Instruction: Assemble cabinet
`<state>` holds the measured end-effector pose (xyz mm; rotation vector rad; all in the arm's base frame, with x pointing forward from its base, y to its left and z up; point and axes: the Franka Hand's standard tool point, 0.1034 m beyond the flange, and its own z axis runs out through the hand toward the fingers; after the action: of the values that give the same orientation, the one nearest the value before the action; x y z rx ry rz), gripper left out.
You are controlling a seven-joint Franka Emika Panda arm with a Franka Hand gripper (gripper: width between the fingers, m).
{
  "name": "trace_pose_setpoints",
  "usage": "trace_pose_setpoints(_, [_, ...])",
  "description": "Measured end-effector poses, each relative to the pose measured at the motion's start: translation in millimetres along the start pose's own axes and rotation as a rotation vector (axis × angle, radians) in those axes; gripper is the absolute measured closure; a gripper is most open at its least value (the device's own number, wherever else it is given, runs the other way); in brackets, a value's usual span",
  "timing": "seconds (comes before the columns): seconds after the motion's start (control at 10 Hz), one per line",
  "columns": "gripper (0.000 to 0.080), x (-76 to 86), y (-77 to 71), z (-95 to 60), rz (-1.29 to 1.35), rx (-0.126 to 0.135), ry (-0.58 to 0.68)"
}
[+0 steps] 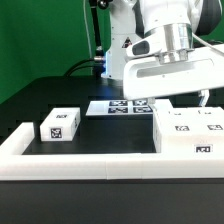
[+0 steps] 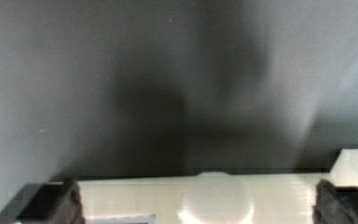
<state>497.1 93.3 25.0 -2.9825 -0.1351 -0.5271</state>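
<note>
I expect the large white box (image 1: pixel 190 129) to tip upright about its front edge when I lift the rounded bump, because the box is lying against the white rail (image 1: pixel 183 156).
The cabinet's large white box (image 1: pixel 190 132) stands at the exterior view's right, with tags on its top and front. My gripper (image 1: pixel 176 98) hangs just above its back part, jaws spread wide. In the wrist view the gripper (image 2: pixel 194 208) is open, and a white part with a rounded bump (image 2: pixel 220 195) lies between its dark fingertips (image 2: pixel 44 203). I cannot tell whether the fingers touch it. A smaller white tagged box (image 1: pixel 60 124) sits alone on the black table at the exterior view's left.
The marker board (image 1: pixel 118 105) lies flat behind the parts near the arm's base. A long low white L-shaped rail (image 1: pixel 85 165) runs along the front edge and up the exterior view's left side. Bare black table (image 2: pixel 176 90) fills most of the wrist view.
</note>
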Motion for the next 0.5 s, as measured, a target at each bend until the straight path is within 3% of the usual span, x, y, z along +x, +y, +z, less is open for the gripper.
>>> trace_pose_setpoints(0.5, [0.0151, -0.5, -3.3, 10.3, 0.0, 0.006, -0.004])
